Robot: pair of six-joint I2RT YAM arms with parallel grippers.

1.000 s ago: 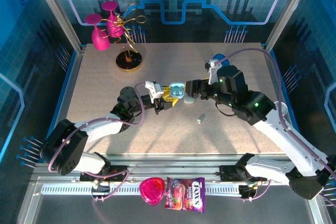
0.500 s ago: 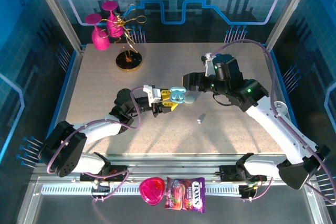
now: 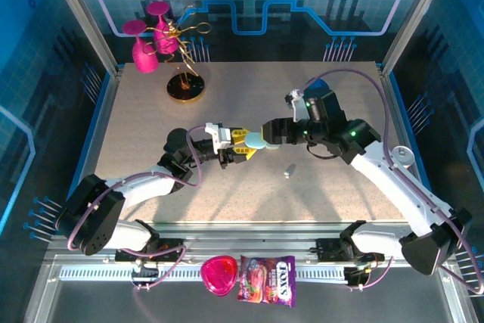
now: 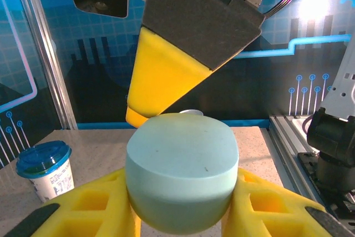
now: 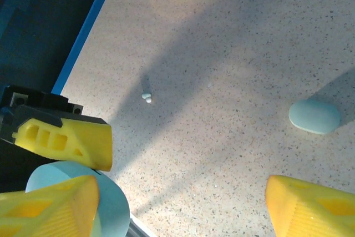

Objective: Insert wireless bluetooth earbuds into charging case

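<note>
I should put the fingers of my right gripper on both sides of the charging case's loose end (image 3: 260, 141) and take it from my left gripper, because the charging case (image 5: 113, 203) sits next to one of those fingers.
The charging case (image 4: 180, 173), a light-blue rounded pebble with its lid down, sits between the yellow fingers of my left gripper (image 4: 182, 209), which is shut on its sides. From above, the case (image 3: 261, 142) hangs over the middle of the table in front of the left gripper (image 3: 243, 146). My right gripper (image 3: 271, 132) is open, and one yellow finger (image 4: 161, 84) rests on the case's far top edge. Its jaws stand wide apart in the right wrist view (image 5: 183, 209), with the case (image 5: 108, 206) at the left one. One earbud (image 3: 288, 172) lies on the table. A tiny pale bud (image 5: 146, 97) lies ahead.
A second pale-blue pebble-shaped piece (image 5: 314, 116) lies on the table to the right. A blue-lidded white cup (image 4: 44, 167) stands further off. A gold stand (image 3: 185, 90) and pink glasses (image 3: 144, 47) occupy the back left corner. A candy bag (image 3: 266, 290) lies on the front rail.
The case showed its open whitish sockets before and now shows a plain closed top. The right gripper has shifted left and lower onto it, its wrist pulling back. The left gripper barely moved.
</note>
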